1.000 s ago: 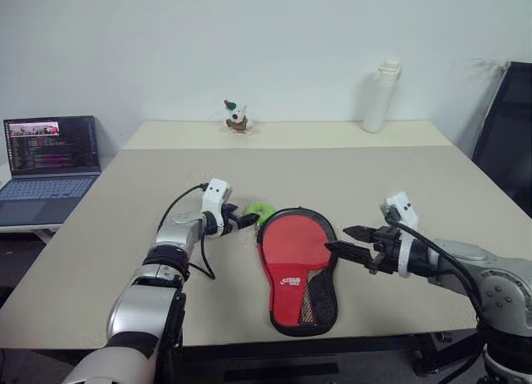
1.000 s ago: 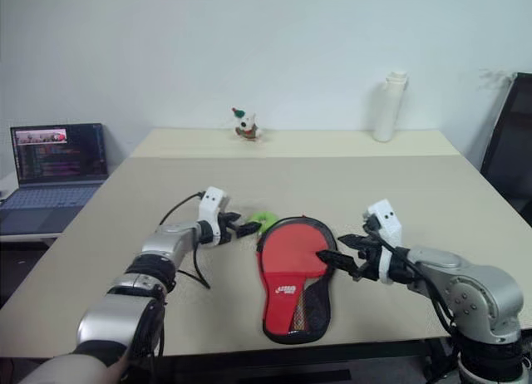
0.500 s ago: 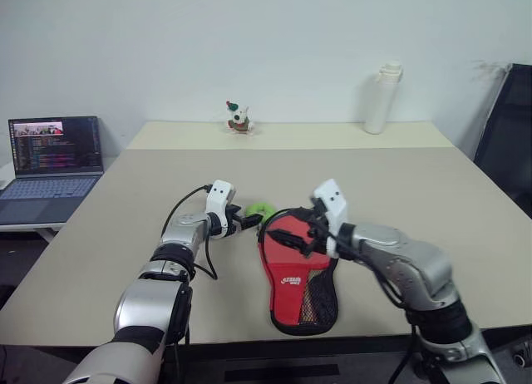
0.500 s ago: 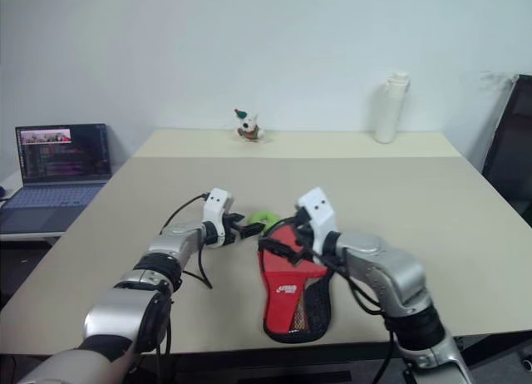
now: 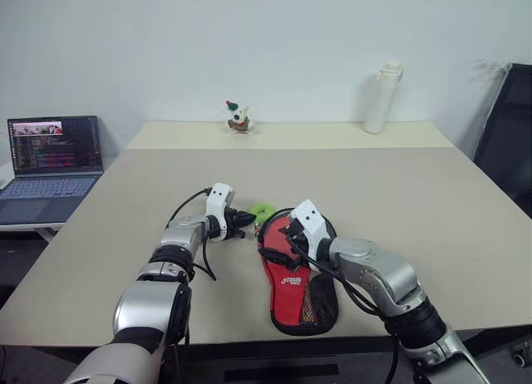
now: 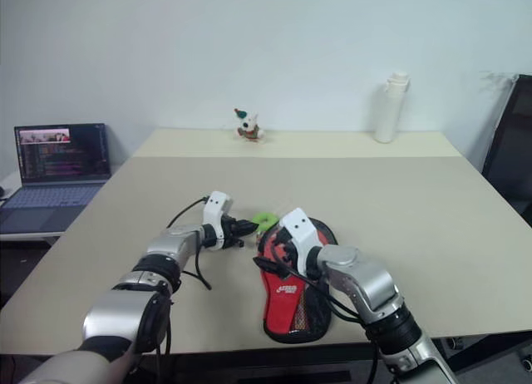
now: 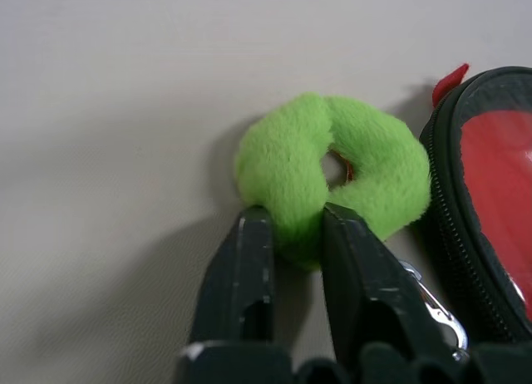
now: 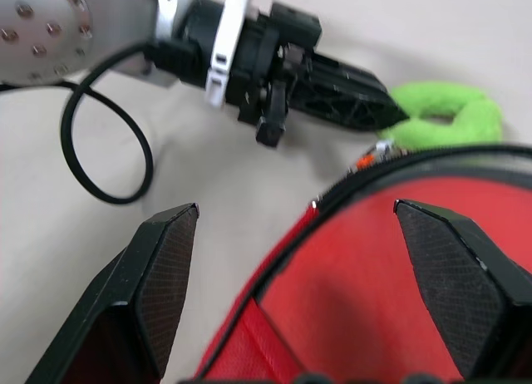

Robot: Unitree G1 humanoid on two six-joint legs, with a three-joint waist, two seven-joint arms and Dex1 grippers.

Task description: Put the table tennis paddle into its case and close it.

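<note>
The case is below my open right gripper, so that gripper should hold the case steady while my left gripper pulls the green plush ring around its round end.
The case lies flat near the table's front, red side up with a white logo, black mesh and black edging. Its closed round end shows a smooth red face. A green plush ring lies on the table just off the case's round end, by the zip edging. My left gripper is shut on that ring's near rim. My right gripper hangs open above the left edge of the case's round end, one finger over the table and one over the red face.
A laptop stands off the table's left side. A white bottle and a small toy figure stand along the far edge. A black chair is at the right.
My left gripper has shut on the green ring without shifting. My right arm has swung left from the case's right side across its round end, still open.
</note>
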